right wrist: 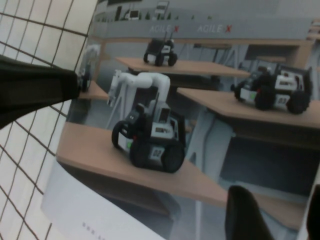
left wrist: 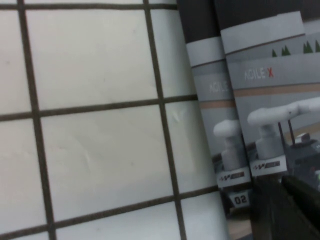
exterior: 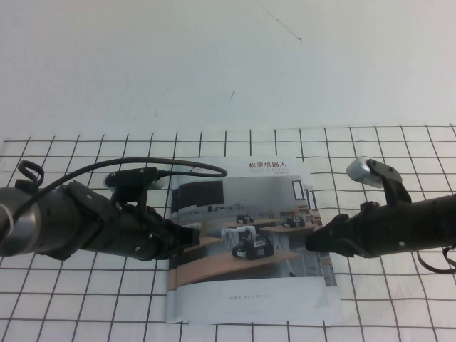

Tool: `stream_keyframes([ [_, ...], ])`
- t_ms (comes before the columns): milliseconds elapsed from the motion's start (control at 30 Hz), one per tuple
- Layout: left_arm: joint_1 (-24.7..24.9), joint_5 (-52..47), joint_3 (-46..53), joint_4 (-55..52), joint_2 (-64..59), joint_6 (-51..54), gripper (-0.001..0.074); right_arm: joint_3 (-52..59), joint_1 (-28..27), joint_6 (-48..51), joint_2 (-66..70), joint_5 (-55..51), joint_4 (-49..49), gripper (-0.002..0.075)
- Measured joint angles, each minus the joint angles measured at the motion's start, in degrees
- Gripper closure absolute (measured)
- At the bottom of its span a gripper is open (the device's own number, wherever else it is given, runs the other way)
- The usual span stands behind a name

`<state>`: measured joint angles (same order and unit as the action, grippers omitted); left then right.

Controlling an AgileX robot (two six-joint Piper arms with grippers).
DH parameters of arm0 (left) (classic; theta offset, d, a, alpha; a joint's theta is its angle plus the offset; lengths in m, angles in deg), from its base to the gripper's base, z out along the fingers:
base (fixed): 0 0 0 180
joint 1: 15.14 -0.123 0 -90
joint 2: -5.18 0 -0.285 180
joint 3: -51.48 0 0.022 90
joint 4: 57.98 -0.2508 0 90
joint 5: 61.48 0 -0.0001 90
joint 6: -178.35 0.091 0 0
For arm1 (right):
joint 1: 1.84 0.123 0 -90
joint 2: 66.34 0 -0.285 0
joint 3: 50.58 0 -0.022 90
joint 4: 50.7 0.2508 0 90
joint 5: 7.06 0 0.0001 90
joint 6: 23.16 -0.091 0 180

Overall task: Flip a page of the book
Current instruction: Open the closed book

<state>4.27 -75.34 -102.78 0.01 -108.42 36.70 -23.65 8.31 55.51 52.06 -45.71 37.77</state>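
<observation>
A photo strip (exterior: 328, 271) shows past the cover's edge, so the cover leaf (exterior: 246, 260) will flip over and leave that photo strip lying when the robot turns the leaf.
The book (exterior: 246, 296) lies closed on the grid mat, with its Chinese title at the far edge. The page (exterior: 214, 196), the cover leaf with the photo of robots on wooden desks, lies flat on top and fills the right wrist view (right wrist: 210, 100). My left gripper (exterior: 191, 234) is shut, its tip resting on the cover's left edge; its dark finger (left wrist: 290, 210) shows over the book (left wrist: 270, 95). My right gripper (exterior: 311, 242) is open at the book's right edge, one finger (right wrist: 245, 215) over the cover and the other beyond its edge.
A similar booklet lies under the book, with only edge strips showing at the left (left wrist: 210, 110) and the right (exterior: 330, 274). The black-lined grid mat (exterior: 85, 299) covers the near table, with plain white surface (exterior: 214, 64) beyond.
</observation>
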Motion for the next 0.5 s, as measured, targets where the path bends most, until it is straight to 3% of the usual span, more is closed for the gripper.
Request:
stream_keyframes([
  [500,0.00,0.00,0.00,0.13,0.00,0.00,0.0736,-0.08,0.00,2.26,0.48,2.14,2.35,0.0447],
])
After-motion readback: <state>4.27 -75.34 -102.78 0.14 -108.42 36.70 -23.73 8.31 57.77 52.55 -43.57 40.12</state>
